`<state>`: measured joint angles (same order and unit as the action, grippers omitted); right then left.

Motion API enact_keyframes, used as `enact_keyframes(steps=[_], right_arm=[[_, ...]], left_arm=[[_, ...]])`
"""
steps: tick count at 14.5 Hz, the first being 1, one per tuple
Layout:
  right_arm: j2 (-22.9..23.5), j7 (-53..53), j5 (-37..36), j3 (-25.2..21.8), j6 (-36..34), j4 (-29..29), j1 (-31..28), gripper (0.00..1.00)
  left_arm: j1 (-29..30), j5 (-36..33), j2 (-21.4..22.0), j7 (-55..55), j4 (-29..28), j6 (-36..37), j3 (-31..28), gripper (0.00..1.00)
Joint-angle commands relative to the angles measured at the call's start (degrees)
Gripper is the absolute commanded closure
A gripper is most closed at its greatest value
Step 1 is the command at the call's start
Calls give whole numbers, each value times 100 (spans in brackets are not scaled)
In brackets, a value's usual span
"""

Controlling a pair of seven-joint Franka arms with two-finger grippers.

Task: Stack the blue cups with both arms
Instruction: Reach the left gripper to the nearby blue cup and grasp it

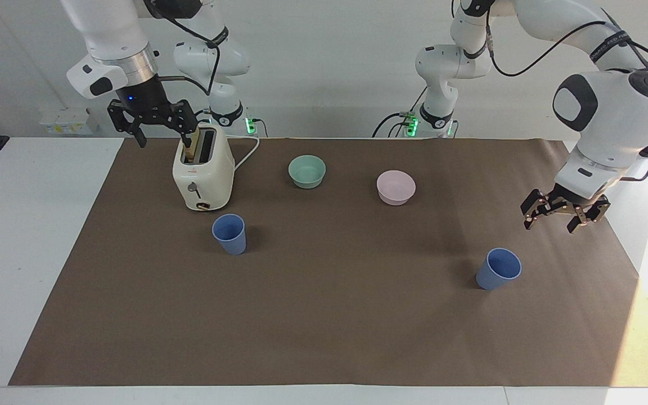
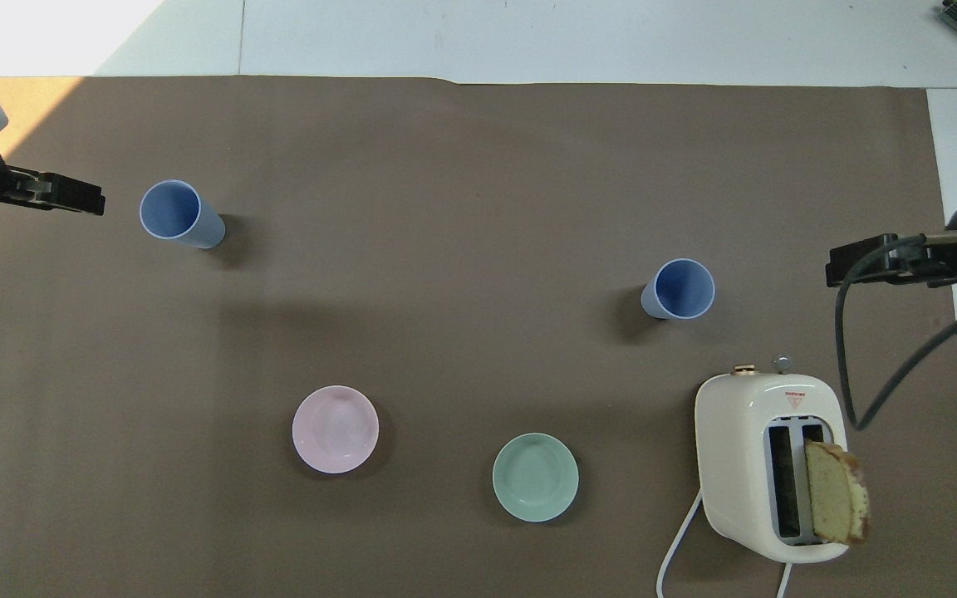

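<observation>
The blue cups (image 2: 679,290) get narrower from a wide open rim to a smaller base (image 2: 213,233), so they will sit deep inside one another when the robot stacks them.
Two blue cups stand upright and apart on the brown mat (image 1: 324,315). One cup (image 1: 229,234) stands close to the toaster, farther from the robots than it; it also shows in the overhead view (image 2: 678,289). The other cup (image 1: 498,269) stands toward the left arm's end and also shows overhead (image 2: 182,214). My left gripper (image 1: 550,226) is open and empty, low over the mat beside that cup and apart from it; it shows overhead too (image 2: 55,193). My right gripper (image 1: 165,140) is open and empty, waiting above the mat's edge, farther from the robots than the toaster; overhead it shows at the view's edge (image 2: 885,259).
A cream toaster (image 1: 203,174) with a bread slice (image 2: 836,492) in one slot stands at the right arm's end, its white cord trailing toward the robots. A teal bowl (image 1: 307,170) and a pink bowl (image 1: 396,187) sit near the robots.
</observation>
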<state>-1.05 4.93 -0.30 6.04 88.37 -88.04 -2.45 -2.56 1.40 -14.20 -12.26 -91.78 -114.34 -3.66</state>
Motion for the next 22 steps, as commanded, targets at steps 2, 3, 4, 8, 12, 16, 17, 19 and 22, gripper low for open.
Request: enact_keyframes(steps=[2, 3, 4, 8, 12, 16, 17, 19, 22], right_arm=[[-106, 61, -5, 12, 84, -135, -37, 0], [-106, 69, -5, 12, 84, -135, -37, 0], [-106, 69, -5, 12, 84, -135, -37, 0], [-106, 69, -5, 12, 84, -135, -37, 0], [-106, 69, -5, 12, 84, -135, -37, 0], [-115, 69, -14, 12, 84, -135, -37, 0], [-115, 69, -14, 12, 84, -135, -37, 0], [-115, 69, -14, 12, 84, -135, -37, 0], [-115, 69, -14, 12, 84, -135, -37, 0]], left_arm=[[19, 18, -224, -92, -558, -753, 49, 10], [27, 53, -232, -118, -743, -1026, 49, 11], [36, 89, -258, -197, -806, -1185, 49, 15], [-8, 395, -478, -339, -920, -1475, 49, 25], [-17, 449, -522, -382, -1114, -1899, 49, 35], [-43, 449, -478, -330, -1334, -1881, 41, 78], [-52, 441, -478, -295, -1290, -1829, 67, 81], [-139, 449, -356, -286, -1281, -1732, 67, 100], [-481, 432, -110, -76, -1281, -1434, 50, 100]])
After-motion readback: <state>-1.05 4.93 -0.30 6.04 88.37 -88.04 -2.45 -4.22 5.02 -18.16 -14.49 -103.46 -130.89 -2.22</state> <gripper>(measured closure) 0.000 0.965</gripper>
